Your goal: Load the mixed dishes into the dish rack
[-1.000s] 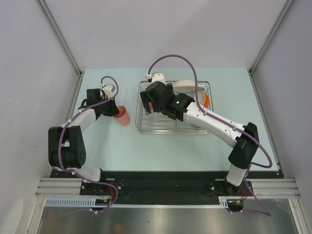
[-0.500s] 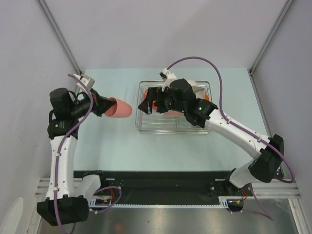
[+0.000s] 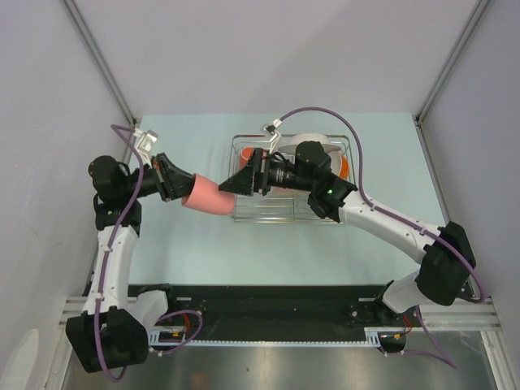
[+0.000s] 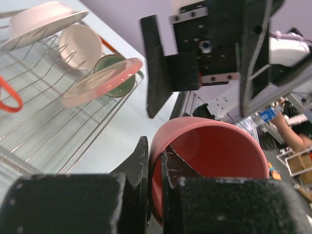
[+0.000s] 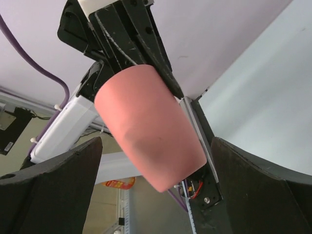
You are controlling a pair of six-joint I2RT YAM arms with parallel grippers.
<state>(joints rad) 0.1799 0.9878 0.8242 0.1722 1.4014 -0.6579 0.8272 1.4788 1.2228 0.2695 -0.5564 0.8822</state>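
Next, my right gripper takes hold of the cup's base end (image 3: 227, 205) and puts the cup rim-down in the rack, because my left gripper's finger is inside the pink cup's rim (image 4: 159, 138).
My left gripper (image 3: 174, 186) is shut on the rim wall of a pink cup (image 3: 209, 199), which it holds sideways in the air just left of the dish rack (image 3: 280, 213). In the left wrist view one of its fingers is inside the cup (image 4: 214, 156) and one outside. My right gripper (image 3: 231, 185) is open and points left at the cup. In the right wrist view the cup's base (image 5: 146, 126) lies between its spread fingers (image 5: 53, 190) with gaps on both sides. The rack (image 4: 44, 131) holds a cream-and-pink plate (image 4: 100, 80), a pale green bowl (image 4: 122, 88), a small white bowl (image 4: 80, 46), a large white plate (image 4: 41, 22) and an orange rim (image 4: 10, 97).
Both arms meet above the pale blue table (image 3: 187, 244) at the rack's left edge. Grey walls close in the table on three sides. The right arm's purple cable (image 3: 325, 122) arcs over the rack.
My left arm has swung the cup rightward toward the rack. The right gripper has turned away from the rack and reached left until its open fingers flank the cup's base.
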